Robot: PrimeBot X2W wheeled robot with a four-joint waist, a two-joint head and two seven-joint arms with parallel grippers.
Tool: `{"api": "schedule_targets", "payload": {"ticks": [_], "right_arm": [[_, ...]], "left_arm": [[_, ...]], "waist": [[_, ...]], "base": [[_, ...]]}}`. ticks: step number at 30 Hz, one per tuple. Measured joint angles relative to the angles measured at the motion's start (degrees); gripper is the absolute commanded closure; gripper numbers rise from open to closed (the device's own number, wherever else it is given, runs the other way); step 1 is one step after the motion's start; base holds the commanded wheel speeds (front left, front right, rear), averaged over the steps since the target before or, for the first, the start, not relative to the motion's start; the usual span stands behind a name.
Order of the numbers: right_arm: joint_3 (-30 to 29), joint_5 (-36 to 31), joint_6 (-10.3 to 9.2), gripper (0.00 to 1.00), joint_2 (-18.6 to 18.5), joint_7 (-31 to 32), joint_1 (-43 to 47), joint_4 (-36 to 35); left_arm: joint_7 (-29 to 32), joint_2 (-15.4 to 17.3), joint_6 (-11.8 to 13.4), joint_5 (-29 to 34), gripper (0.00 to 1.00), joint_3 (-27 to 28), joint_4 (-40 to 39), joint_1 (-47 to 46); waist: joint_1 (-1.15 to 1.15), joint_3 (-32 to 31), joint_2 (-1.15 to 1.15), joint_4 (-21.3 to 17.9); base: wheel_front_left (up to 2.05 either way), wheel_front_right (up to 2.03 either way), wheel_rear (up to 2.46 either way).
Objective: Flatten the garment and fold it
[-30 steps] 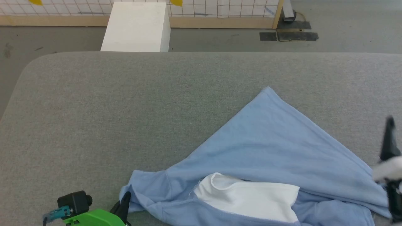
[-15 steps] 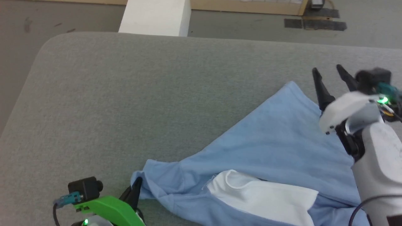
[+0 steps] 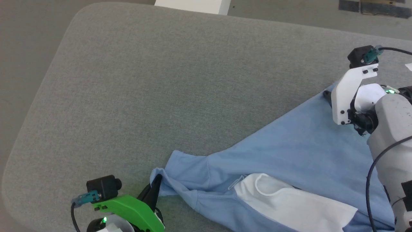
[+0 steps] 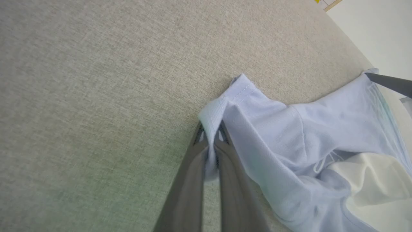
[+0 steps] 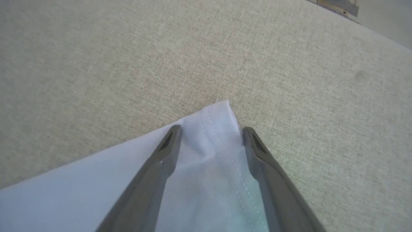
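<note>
My gripper will lift and spread the garment, and the white panel [image 3: 284, 199] will flop past the blue, since it lies over the blue cloth with a loose end [image 3: 349, 218].
The garment [image 3: 289, 151], a light blue T-shirt with a white panel [image 3: 289, 206], lies crumpled on the grey table, one corner reaching far right. My left gripper [image 3: 156, 187] is shut on a sleeve hem at the shirt's near left end. In the left wrist view the hem [image 4: 222, 103] bunches between the left gripper's [image 4: 210, 130] closed fingers. My right gripper [image 3: 327, 96] is down at the shirt's far corner, its tips mostly hidden behind its white mount. In the right wrist view the right gripper [image 5: 211, 130] stands open, its fingers straddling the stitched corner [image 5: 209, 167].
The grey padded table [image 3: 161, 80] has a rounded far-left corner, with bare floor [image 3: 25, 48] beyond it. A white box [image 3: 193, 3] stands past the far edge. Dark tape [image 3: 370, 4] marks the floor at the top right.
The head camera has swung down and left. My right gripper came in from the right edge and dropped onto the shirt's far corner. The left gripper keeps its hold.
</note>
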Motion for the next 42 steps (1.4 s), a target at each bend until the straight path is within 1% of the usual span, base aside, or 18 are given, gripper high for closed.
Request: {"api": "schedule_targets", "payload": {"ticks": [1,2,3,4,6,8,11,14,16,20,23,25,28,33,37,41,42], "right_arm": [[-0.2,-0.7,0.00,0.04,-0.1,1.6,-0.4,0.8],[-0.2,-1.6,0.00,0.62,-0.2,3.1,-1.0,1.2],[-0.4,-2.5,0.01,0.82,-0.3,4.5,-1.7,1.4],[-0.5,-3.0,0.01,1.00,-0.2,5.2,-2.1,1.4],[-0.8,-3.5,0.01,1.00,0.3,4.7,-2.3,0.9],[-0.6,-3.5,0.00,1.00,0.6,2.8,-1.7,0.5],[-1.1,-3.1,0.00,1.00,0.7,-4.0,1.4,-1.6],[-1.4,-2.4,0.00,1.00,0.9,-12.9,5.7,-4.8],[-1.9,-1.7,0.00,1.00,1.3,-19.8,8.9,-7.8],[-2.6,0.5,0.00,1.00,2.6,-30.3,16.6,-13.9],[-3.9,2.3,0.00,1.00,3.5,-35.4,22.6,-18.3],[-5.4,2.6,0.00,1.00,3.8,-37.6,26.7,-21.1],[-8.5,2.8,0.00,1.00,5.0,-39.4,32.9,-25.5],[-13.8,3.2,0.01,1.00,8.4,-39.8,42.1,-32.9],[-16.1,3.5,0.00,1.00,9.9,-37.4,46.9,-38.4],[-17.0,3.4,0.00,1.00,10.3,-34.2,47.7,-44.0],[-17.1,2.7,0.00,1.00,10.2,-32.8,47.6,-46.3]], "left_arm": [[-0.1,-0.1,0.0,0.0,1.00,-0.1,0.2,-0.1],[-0.1,-0.1,0.0,0.0,1.00,-0.2,0.4,-0.1],[-0.1,-0.1,0.0,0.0,1.00,-0.3,0.6,-0.1],[-0.4,-0.1,0.0,0.0,1.00,-0.3,0.7,-0.1],[-0.6,-0.2,0.0,0.0,1.00,-0.3,0.9,-0.1],[-0.7,-0.2,0.0,0.0,1.00,-0.3,1.1,-0.1],[-0.7,-0.2,0.0,0.0,1.00,-0.2,1.1,-0.1],[-0.7,0.0,0.1,0.0,1.00,0.3,1.0,0.0],[-0.7,0.2,0.4,0.0,1.00,0.9,0.8,0.4],[-0.8,1.3,1.2,0.0,1.00,1.7,-0.2,1.7],[-0.8,1.9,1.8,0.0,1.00,2.3,-1.2,2.6],[-0.7,2.0,2.0,0.0,1.00,2.4,-1.7,2.9],[-0.6,2.4,2.3,0.1,1.00,2.6,-2.7,3.1],[-1.5,2.8,2.7,0.6,1.00,3.2,-3.7,3.6],[-4.0,3.2,2.7,1.6,1.00,3.9,-4.6,3.3],[-5.1,4.2,2.5,2.2,1.00,4.7,-4.7,0.5],[-5.2,4.6,2.0,2.4,1.00,4.9,-4.8,-1.4]], "waist": [[0.00,0.3,0.00,0.4],[0.00,0.6,0.00,0.7],[0.00,0.9,0.00,1.0],[0.00,1.0,0.00,1.2],[0.00,1.2,0.00,1.4],[0.00,1.0,0.00,1.3],[0.00,0.2,0.00,0.9],[0.00,-1.0,0.00,0.0],[0.00,-1.8,0.00,-0.9],[0.00,-3.6,0.00,-3.0],[0.00,-4.7,0.00,-5.0],[0.00,-5.4,0.00,-6.3],[0.00,-6.4,0.00,-8.4],[0.00,-8.0,0.00,-11.7],[0.00,-8.9,0.00,-14.1],[0.00,-9.4,0.00,-15.7],[0.00,-9.5,0.00,-16.1]], "base": [[0.00,0.00,0.00],[0.00,0.00,0.00],[0.00,0.00,0.00],[0.00,0.00,0.00],[0.00,0.00,0.00],[0.00,0.00,0.00],[0.00,0.00,0.00],[0.00,0.00,0.00],[0.00,0.00,0.00],[0.00,0.00,0.00],[0.00,0.00,0.00],[0.00,0.00,0.00],[0.00,0.00,0.00],[0.00,0.00,0.00],[0.00,0.00,0.00],[0.00,0.00,0.00],[0.00,0.00,0.00]]}}
